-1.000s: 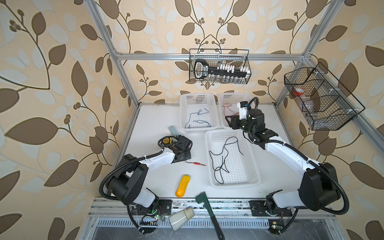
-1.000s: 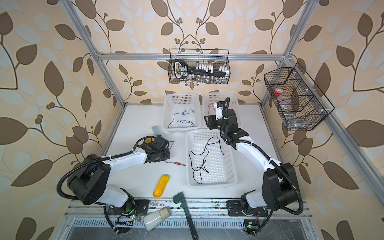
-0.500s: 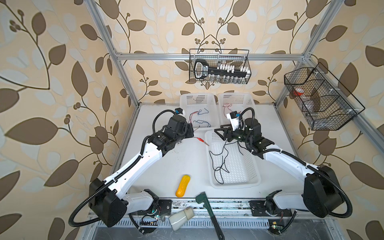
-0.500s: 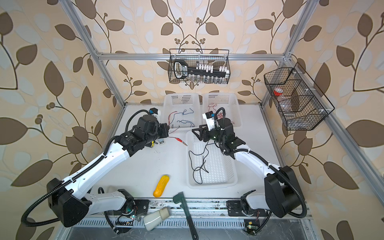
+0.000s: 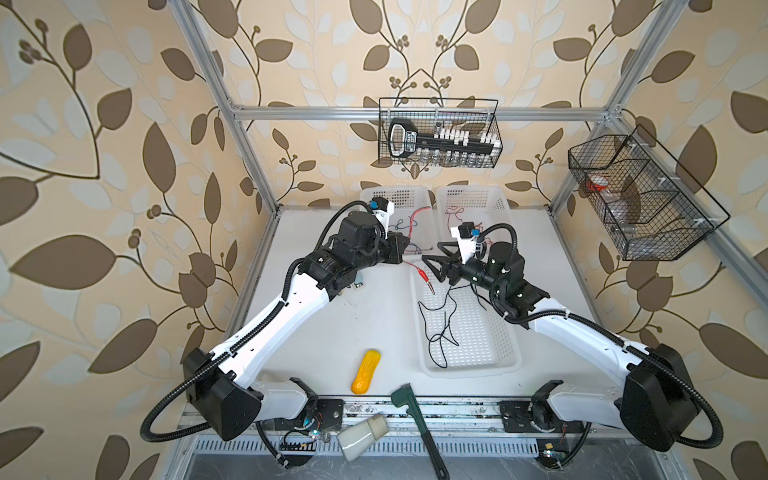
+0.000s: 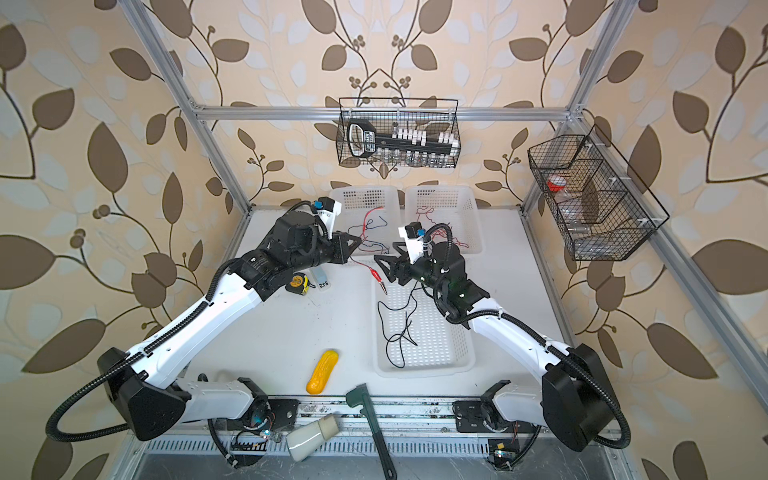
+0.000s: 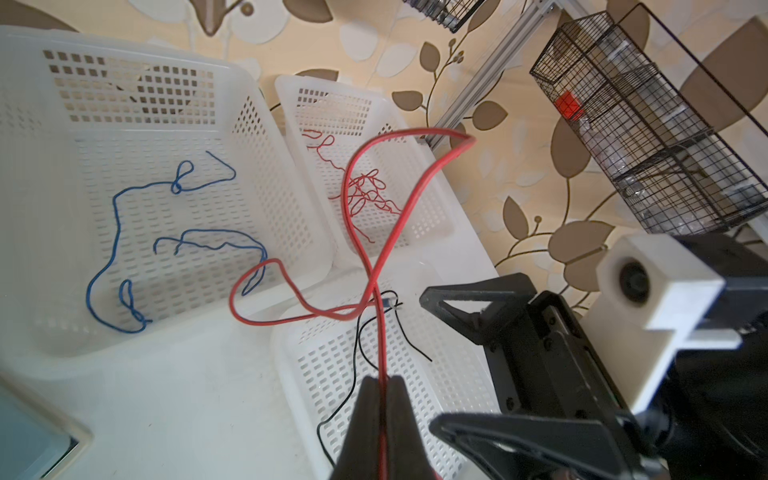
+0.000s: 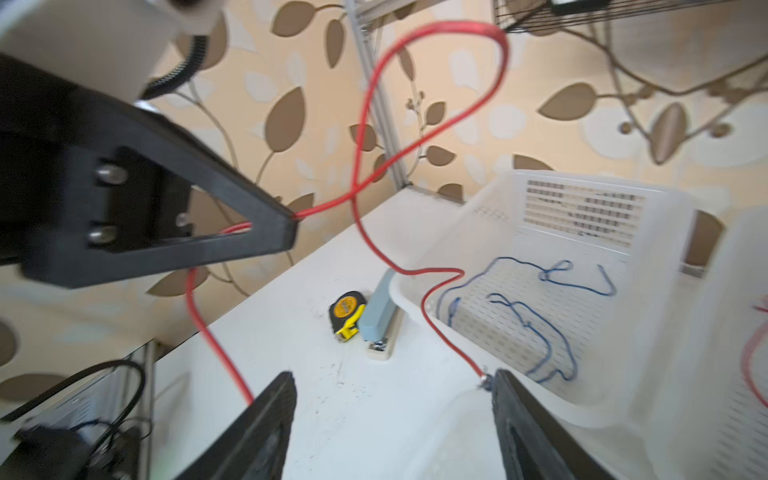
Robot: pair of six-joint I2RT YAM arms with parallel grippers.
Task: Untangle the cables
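The thick red cable hangs clear of the black cable, so the robot's left gripper should keep going to the thin red cable's basket (image 6: 444,217) and let go there.
My left gripper (image 7: 382,384) is shut on a thin red cable (image 7: 409,195), held above the table in front of the back baskets (image 5: 405,249). The cable loops up, crosses itself and hangs down; its one red clip dangles over the front basket's rim (image 5: 469,368). My right gripper (image 8: 392,382) faces it from the right, open, with the cable's metal end just short of one fingertip (image 8: 496,380). A black cable (image 5: 446,307) lies in the front basket. A blue cable (image 7: 116,216) lies in the back left basket, a thin red one (image 7: 365,189) in the back right basket.
A yellow tape measure (image 6: 297,283) and a pale blue stapler (image 8: 376,307) lie left of the baskets. A yellow oblong object (image 5: 365,372) and a green-handled tool (image 5: 415,415) lie near the front edge. Black wire baskets (image 5: 438,133) hang on the walls.
My left arm has lifted from the table and carried the red cable up towards the back baskets. My right gripper has left the back right basket, swung to the middle and opened wider.
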